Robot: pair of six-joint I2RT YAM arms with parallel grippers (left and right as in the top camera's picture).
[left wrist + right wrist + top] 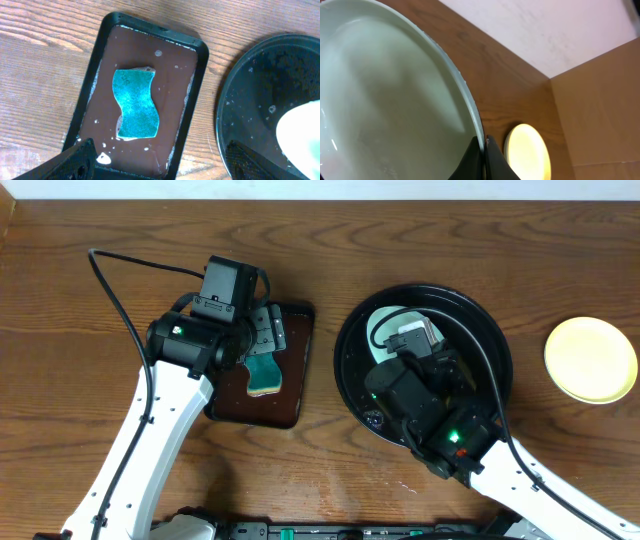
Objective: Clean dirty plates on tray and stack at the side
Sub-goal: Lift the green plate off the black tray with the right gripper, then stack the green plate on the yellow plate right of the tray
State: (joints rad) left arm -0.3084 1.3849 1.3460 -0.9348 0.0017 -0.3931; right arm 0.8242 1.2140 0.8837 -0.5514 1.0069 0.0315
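Note:
The yellow plate [591, 360] lies clear, so I keep carrying the bluish-white plate [462, 90] by its rim in my right gripper until the plates' rims line up, then release.
A pale bluish-white plate [395, 100] is held tilted over the round black tray [485, 330]. My right gripper [484, 145] is shut on the plate's rim, one finger on each face. Overhead, this plate [385, 328] shows partly from under the right wrist. Its edge [302, 135] and the wet tray [260, 85] also appear in the left wrist view. A pale yellow plate [590, 360] lies alone on the wooden tabletop at the right, and it [527, 152] shows past the right fingers. My left gripper [162, 165] hangs open above the brown tray's far end, holding nothing.
A rectangular dark-brown tray [180, 65] left of the black tray holds a teal sponge [136, 104] and flecks of foam. Overhead, the sponge [265, 372] lies just below the left wrist. Wood-grain table [80, 360] surrounds both trays.

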